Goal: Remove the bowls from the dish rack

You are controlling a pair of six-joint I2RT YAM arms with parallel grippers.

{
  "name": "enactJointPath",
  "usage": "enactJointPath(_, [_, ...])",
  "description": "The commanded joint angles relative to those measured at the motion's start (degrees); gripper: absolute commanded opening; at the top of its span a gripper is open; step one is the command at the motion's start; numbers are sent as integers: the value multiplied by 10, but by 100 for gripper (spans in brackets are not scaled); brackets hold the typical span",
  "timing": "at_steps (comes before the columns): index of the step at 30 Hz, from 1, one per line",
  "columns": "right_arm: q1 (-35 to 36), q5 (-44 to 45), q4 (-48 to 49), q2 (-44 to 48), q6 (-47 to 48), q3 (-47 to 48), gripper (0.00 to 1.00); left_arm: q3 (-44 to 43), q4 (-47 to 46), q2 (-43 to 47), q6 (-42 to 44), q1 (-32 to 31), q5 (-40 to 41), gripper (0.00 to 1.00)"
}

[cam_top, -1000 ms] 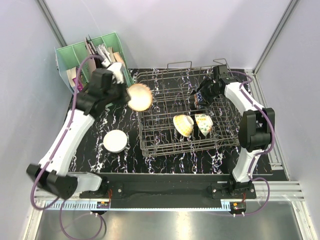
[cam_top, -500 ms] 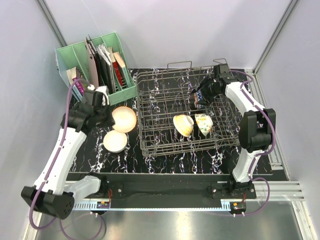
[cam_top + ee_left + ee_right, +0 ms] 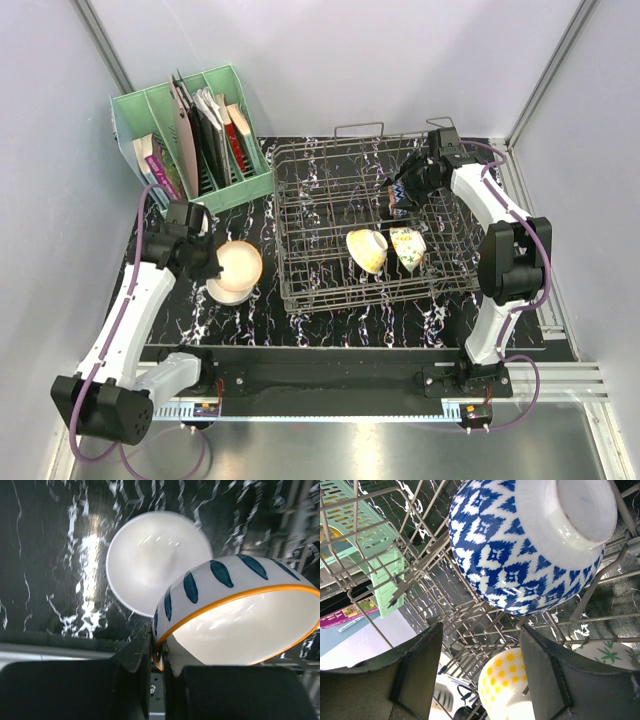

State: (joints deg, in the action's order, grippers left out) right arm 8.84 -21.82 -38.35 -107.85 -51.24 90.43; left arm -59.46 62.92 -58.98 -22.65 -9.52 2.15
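Observation:
The striped bowl [image 3: 241,266] is hanging with its open side up above the empty cream-white bowl [image 3: 229,296], so the robot's left gripper should keep bringing it down until it sits nested inside, and then let go.
My left gripper [image 3: 159,652] is shut on the rim of a white bowl with dark stripes and an orange edge [image 3: 240,625]. It holds that bowl just over a cream-white bowl [image 3: 150,565] on the table left of the dish rack [image 3: 330,305]. From above, the left gripper [image 3: 205,262] and the striped bowl [image 3: 240,262] overlap the cream-white bowl [image 3: 222,294]. My right gripper [image 3: 480,630] is open at the rack's far right, just short of a blue-and-white bowl [image 3: 520,550] propped on the tines. A yellow-dotted bowl [image 3: 367,250] and a floral bowl [image 3: 408,247] stand in the rack's front.
A green file holder [image 3: 190,130] full of books stands at the back left, close to the rack's far left corner. The rack's upright tines [image 3: 470,605] surround the right gripper. White walls close in the table on three sides.
The left arm has carried the striped bowl from beside the rack's far left corner down and towards me, to just over the cream-white bowl. The right arm has not moved.

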Motion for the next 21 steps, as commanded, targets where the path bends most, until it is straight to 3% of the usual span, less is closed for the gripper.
enactJointPath(1, [-2,-17,21,7,1,10,71,17,-12,25,-14,14,0,0])
enactJointPath(21, [-7,-23,22,17,5,-4,71,34,-46,-65,2,80,-19,0])
